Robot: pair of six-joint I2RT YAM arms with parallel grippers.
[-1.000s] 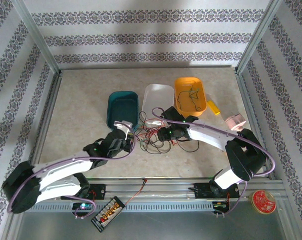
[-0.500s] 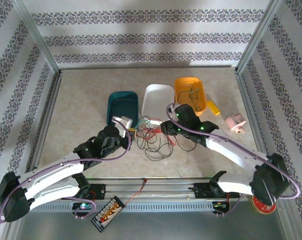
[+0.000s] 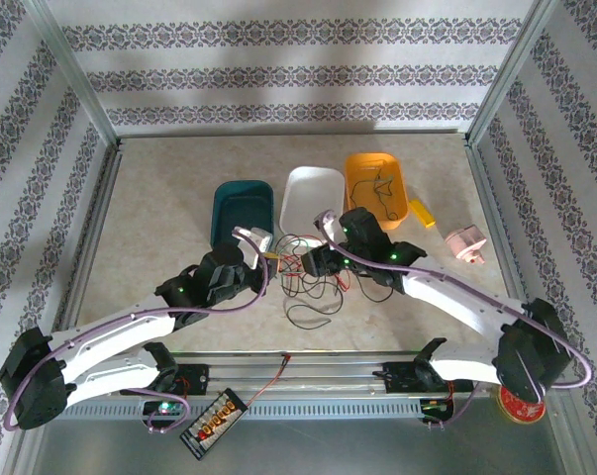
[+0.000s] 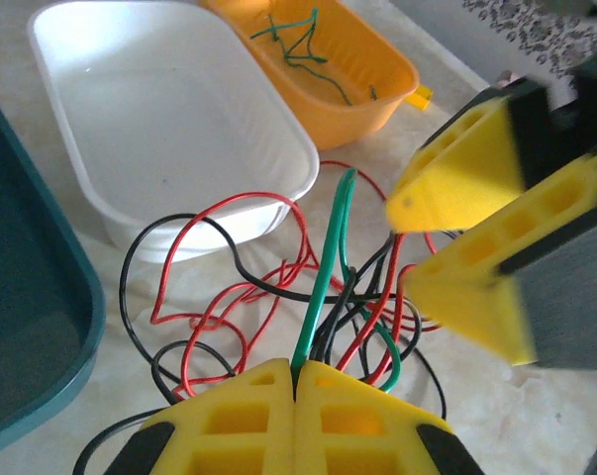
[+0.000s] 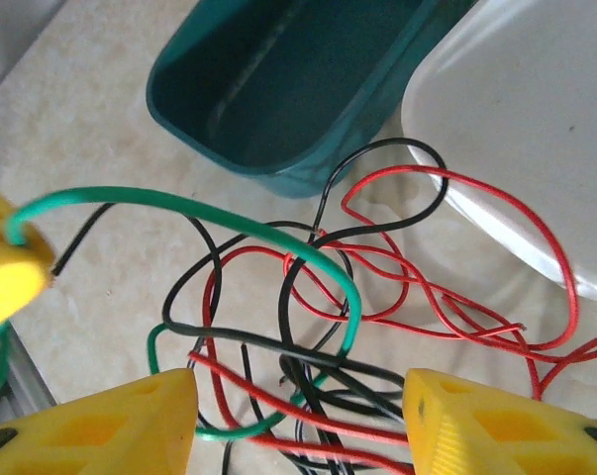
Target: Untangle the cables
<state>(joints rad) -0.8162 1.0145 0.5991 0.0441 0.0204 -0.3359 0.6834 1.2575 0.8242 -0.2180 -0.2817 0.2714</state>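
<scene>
I should hold the green cable with my right gripper while my left gripper takes the pieces of black cable, because the green cable in my left gripper loops through pieces of black cable.
The cables lie as a loose tangle of red, black and green wire on the table in front of the trays. My left gripper is shut on a green cable, which rises from its yellow tips and arcs over the tangle. My right gripper hangs open just above the knot, with red and black strands between and below its fingers; they grip nothing. From the top, the left gripper and the right gripper face each other across the tangle.
Three trays stand behind the tangle: teal, white and orange, the orange one with green wire in it. A yellow piece and a pink object lie at the right. A flat black pack with a printed label sits by the front rail.
The right arm stretched out and its gripper moved left over the tangle while opening wider. The left gripper, still shut on the green cable, shifted slightly right and forward.
</scene>
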